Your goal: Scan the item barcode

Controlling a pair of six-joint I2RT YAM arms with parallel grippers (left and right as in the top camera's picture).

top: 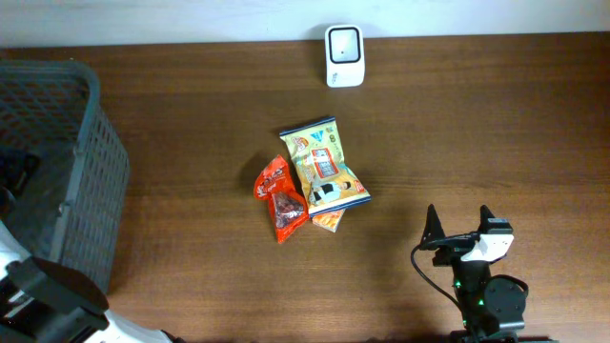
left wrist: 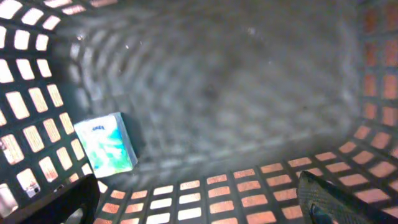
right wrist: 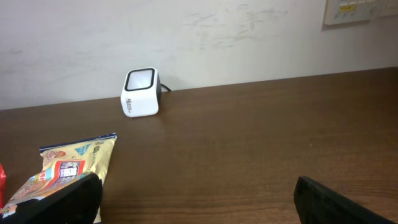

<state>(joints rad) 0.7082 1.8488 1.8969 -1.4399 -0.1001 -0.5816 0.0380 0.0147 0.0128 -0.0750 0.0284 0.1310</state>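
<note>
The blue-green packet (left wrist: 107, 147) lies alone with its narrow side (left wrist: 99, 122) in line with the fingers, so my left gripper goes on down toward it until the fingers are on both sides of it.
Three snack packets lie together mid-table: a yellow-and-blue one (top: 324, 167) (right wrist: 68, 165), a red one (top: 281, 198) to its left, and an orange one (top: 329, 221) tucked under it. I cannot make out a barcode on any of them. The white scanner (top: 344, 55) (right wrist: 140, 92) stands at the far edge by the wall. My right gripper (top: 460, 221) (right wrist: 196, 202) hovers open and empty over the table, right of the packets. My left gripper (left wrist: 199, 208) is open and empty inside the basket, above a blue-green packet (left wrist: 107, 144) on its floor.
The grey-blue mesh basket (top: 91, 171) (left wrist: 373, 93) fills the table's left side, its walls close around the left fingers. A cable runs behind the scanner. Bare wood lies between the packets and the scanner.
</note>
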